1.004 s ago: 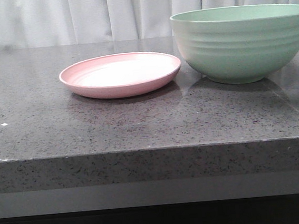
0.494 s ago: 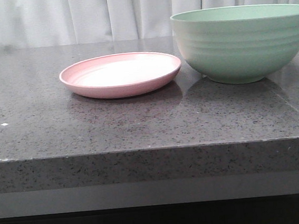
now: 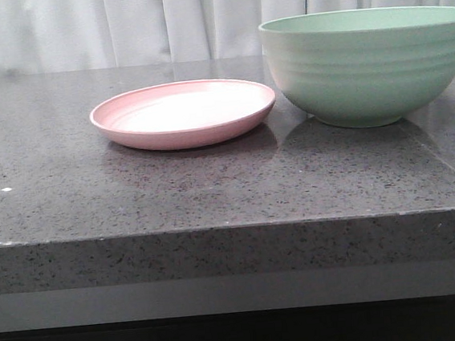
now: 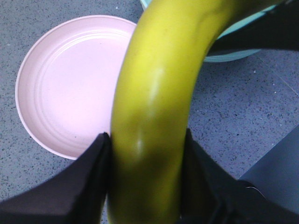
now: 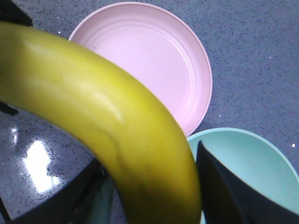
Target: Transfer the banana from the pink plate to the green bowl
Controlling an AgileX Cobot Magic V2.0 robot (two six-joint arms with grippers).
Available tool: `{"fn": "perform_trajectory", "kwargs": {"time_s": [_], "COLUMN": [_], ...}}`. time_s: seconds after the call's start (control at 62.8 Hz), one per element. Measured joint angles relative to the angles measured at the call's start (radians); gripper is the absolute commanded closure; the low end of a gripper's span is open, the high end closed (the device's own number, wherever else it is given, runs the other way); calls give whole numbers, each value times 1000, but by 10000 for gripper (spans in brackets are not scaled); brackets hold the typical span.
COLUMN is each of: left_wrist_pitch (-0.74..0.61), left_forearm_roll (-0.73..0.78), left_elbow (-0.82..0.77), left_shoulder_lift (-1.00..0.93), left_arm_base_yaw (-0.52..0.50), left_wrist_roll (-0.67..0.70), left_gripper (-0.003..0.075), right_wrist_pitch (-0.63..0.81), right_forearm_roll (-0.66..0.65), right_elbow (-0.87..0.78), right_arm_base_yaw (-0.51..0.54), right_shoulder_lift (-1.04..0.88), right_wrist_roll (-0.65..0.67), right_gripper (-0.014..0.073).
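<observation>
The banana [image 4: 147, 158] [image 5: 154, 182] is held tight by my left gripper and by my right gripper too, so next my left gripper should open and move back.
The yellow banana [image 4: 156, 88] hangs in the air, clamped between both fingers of my left gripper [image 4: 147, 140]. It does not show in the front view, and neither do the arms. My right gripper [image 5: 149, 158] has just closed on the same banana [image 5: 93, 102], with both its fingers pressed against the fruit. Below lie the empty pink plate [image 4: 65, 93] [image 5: 154, 56] [image 3: 183, 110] and the green bowl [image 5: 252, 158] [image 3: 371, 68], which stands right of the plate; its inside is hidden in the front view.
Plate and bowl rest on a dark speckled stone counter [image 3: 213, 188] with its front edge near me. A white curtain [image 3: 117, 24] closes off the back.
</observation>
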State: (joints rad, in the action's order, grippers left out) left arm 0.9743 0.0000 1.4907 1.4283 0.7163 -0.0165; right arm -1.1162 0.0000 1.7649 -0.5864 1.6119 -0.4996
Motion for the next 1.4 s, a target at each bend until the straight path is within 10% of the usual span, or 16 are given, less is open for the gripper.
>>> {"fn": "perform_trajectory", "kwargs": {"time_s": [0.112,0.51,1.402], "left_wrist_pitch": [-6,-129,-188], "left_forearm_roll": [10,134,163], "left_elbow": [0,-2,-2], "left_shoulder_lift": [0,0,0], "left_arm_base_yaw": [0,6,6], "left_wrist_roll": [-2,7,16], "left_gripper": [695,167,158], "right_wrist_pitch": [0,4,-72], "right_forearm_roll": [-16,-46,-198], "right_elbow": [0,3,62], "right_arm_base_yaw": [0,0,206], "right_shoulder_lift": [0,0,0], "right_wrist_roll": [0,10,178], "right_gripper": [581,581,581]}}
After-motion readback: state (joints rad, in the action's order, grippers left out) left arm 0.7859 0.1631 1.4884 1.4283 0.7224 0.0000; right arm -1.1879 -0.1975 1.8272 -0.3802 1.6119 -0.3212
